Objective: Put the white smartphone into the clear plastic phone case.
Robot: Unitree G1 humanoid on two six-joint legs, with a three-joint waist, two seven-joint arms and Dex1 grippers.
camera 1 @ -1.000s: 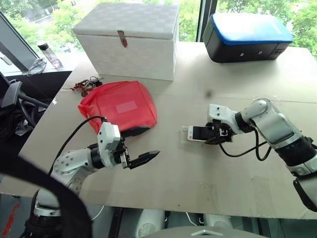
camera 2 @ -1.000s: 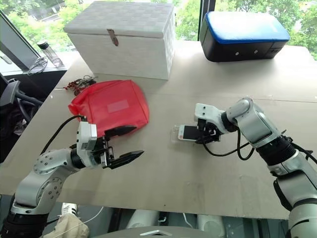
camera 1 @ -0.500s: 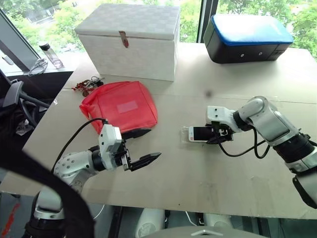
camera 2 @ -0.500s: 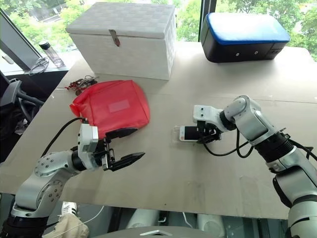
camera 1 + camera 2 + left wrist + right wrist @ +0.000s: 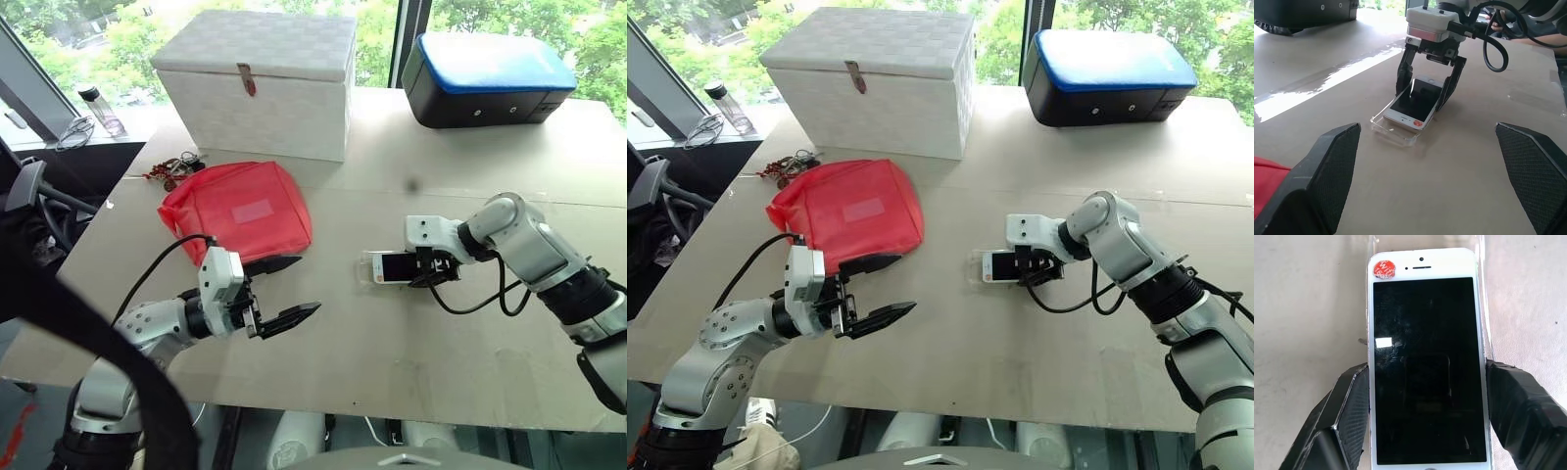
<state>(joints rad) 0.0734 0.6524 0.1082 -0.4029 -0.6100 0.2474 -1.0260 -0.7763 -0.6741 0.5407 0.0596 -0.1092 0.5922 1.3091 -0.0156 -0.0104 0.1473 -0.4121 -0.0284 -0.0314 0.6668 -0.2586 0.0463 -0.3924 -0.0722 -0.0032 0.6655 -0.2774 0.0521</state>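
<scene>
The case juts out beyond the smartphone's sticker end (image 5: 1392, 130), so next my right gripper lets go of the long sides, closes and goes around to the opposite end (image 5: 1431, 81).
The white smartphone (image 5: 1413, 105), dark screen up with a red sticker at one corner, lies tilted: its far end rests in the clear plastic phone case (image 5: 1392, 132) on the table. My right gripper (image 5: 429, 270) is shut on the phone's long sides, one finger (image 5: 1347, 401) on each edge, and angles down toward the table. The case (image 5: 369, 266) sticks out past the phone's free end. My left gripper (image 5: 292, 290) hovers open and holds nothing, low over the table just in front of the red pouch, well to the left of the phone.
A red pouch (image 5: 235, 209) lies left of centre. Behind it stands a white lidded box (image 5: 260, 83). A black case with a blue top (image 5: 488, 78) sits at the back right. Keys and cords (image 5: 171, 169) lie near the table's left edge.
My right wrist has turned slightly while keeping its hold on the phone, which stays at the case. The left arm has not moved.
</scene>
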